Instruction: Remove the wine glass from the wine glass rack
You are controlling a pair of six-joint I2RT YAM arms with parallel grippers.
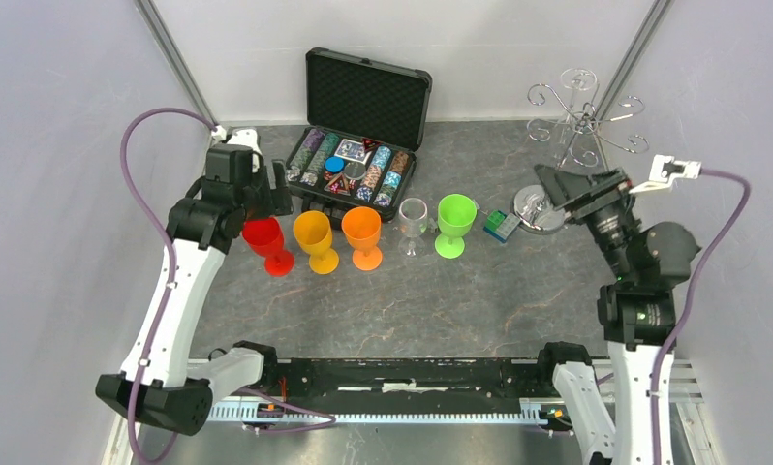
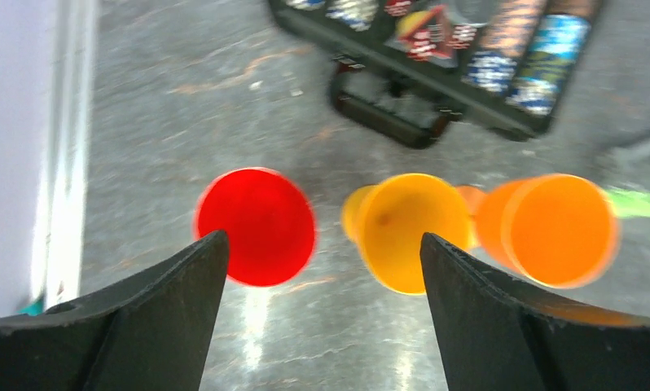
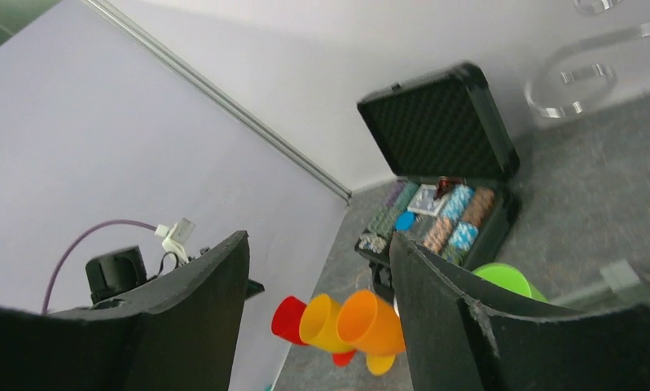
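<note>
The wine glass is far from my left gripper and hangs upside down (image 1: pixel 570 121) on the rack, so next my right gripper goes up beside the rack and pinches the glass's foot (image 1: pixel 578 79).
The wine glass rack (image 1: pixel 583 120) stands at the back right, its disc base (image 1: pixel 533 209) on the table; a clear glass hangs upside down on its scroll arms. One scroll shows in the right wrist view (image 3: pixel 570 77). A clear wine glass (image 1: pixel 414 221) stands upright in a row with red (image 1: pixel 266 240), yellow (image 1: pixel 315 237), orange (image 1: pixel 363 232) and green (image 1: pixel 453 221) goblets. My right gripper (image 1: pixel 554 189) is open and empty beside the rack's base, its jaws (image 3: pixel 318 244) apart. My left gripper (image 1: pixel 271 194) is open and empty above the red goblet (image 2: pixel 256 226) and the yellow one (image 2: pixel 411 228).
An open black case of poker chips (image 1: pixel 358 136) sits behind the goblets. A small green and blue block (image 1: pixel 500 225) lies between the green goblet and the rack's base. Walls close in the left, back and right sides.
</note>
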